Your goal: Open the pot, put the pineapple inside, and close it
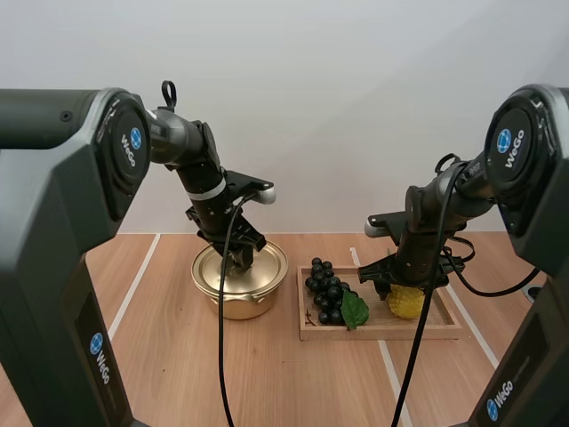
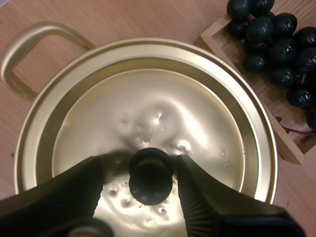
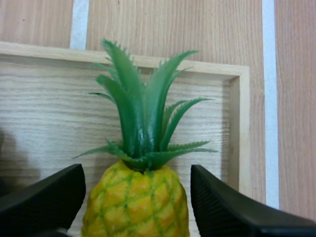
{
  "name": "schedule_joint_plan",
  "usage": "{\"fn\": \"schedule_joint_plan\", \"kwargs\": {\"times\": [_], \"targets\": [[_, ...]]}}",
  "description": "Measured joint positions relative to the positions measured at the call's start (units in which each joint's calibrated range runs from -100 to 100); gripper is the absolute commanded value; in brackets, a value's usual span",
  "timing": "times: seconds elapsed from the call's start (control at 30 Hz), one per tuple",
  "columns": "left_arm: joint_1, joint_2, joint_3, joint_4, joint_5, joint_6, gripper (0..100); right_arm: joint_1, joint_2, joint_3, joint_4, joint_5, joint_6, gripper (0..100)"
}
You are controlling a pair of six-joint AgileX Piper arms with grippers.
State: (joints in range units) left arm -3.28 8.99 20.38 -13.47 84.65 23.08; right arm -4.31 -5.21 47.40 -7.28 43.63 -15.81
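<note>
The pineapple should bring its green leaves (image 3: 143,108) along whole and still spread when I lift and carry it, because the leaf ends curve apart from the pineapple's one tight top (image 3: 143,160).
A gold pot (image 1: 240,286) stands on the table with its lid (image 2: 148,108) on. My left gripper (image 1: 238,255) hangs low over the lid, open, and its fingers (image 2: 207,197) stand on either side of the black knob (image 2: 150,177) with small gaps. A yellow pineapple (image 1: 406,302) with green leaves (image 3: 140,118) lies on the wooden tray (image 1: 382,331). My right gripper (image 1: 397,283) is down over the pineapple (image 3: 136,202), open, with one finger (image 3: 222,202) close along each side of the fruit.
A bunch of dark grapes (image 1: 325,290) with a green leaf (image 1: 355,310) lies on the tray's left part, close to the pot. The pot's loop handles (image 2: 29,44) stick out at the front and back. White tape lines (image 1: 133,285) cross the wooden table.
</note>
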Motion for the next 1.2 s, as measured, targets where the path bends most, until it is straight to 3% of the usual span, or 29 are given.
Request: {"fn": "schedule_joint_plan", "kwargs": {"times": [0.3, 0.33, 0.43, 0.83, 1.2], "targets": [[0.00, 0.0, 0.0, -0.3, -0.4, 0.1, 53, 0.0, 0.0, 0.0, 0.0, 0.0, 0.0, 100], [0.00, 0.0, 0.0, -0.5, -0.4, 0.1, 44, 0.0, 0.0, 0.0, 0.0, 0.0, 0.0, 100], [0.00, 0.0, 0.0, -1.0, 0.6, 0.3, 0, 0.0, 0.0, 0.0, 0.0, 0.0, 0.0, 100], [0.00, -1.9, 0.0, -1.1, 0.6, 1.1, 0, 0.0, 0.0, 0.0, 1.3, 0.0, 0.0, 100], [0.00, -14.2, -0.7, -1.1, 0.7, 1.1, 0, 0.0, 1.7, 0.0, 1.3, -1.6, 0.0, 100]]}}
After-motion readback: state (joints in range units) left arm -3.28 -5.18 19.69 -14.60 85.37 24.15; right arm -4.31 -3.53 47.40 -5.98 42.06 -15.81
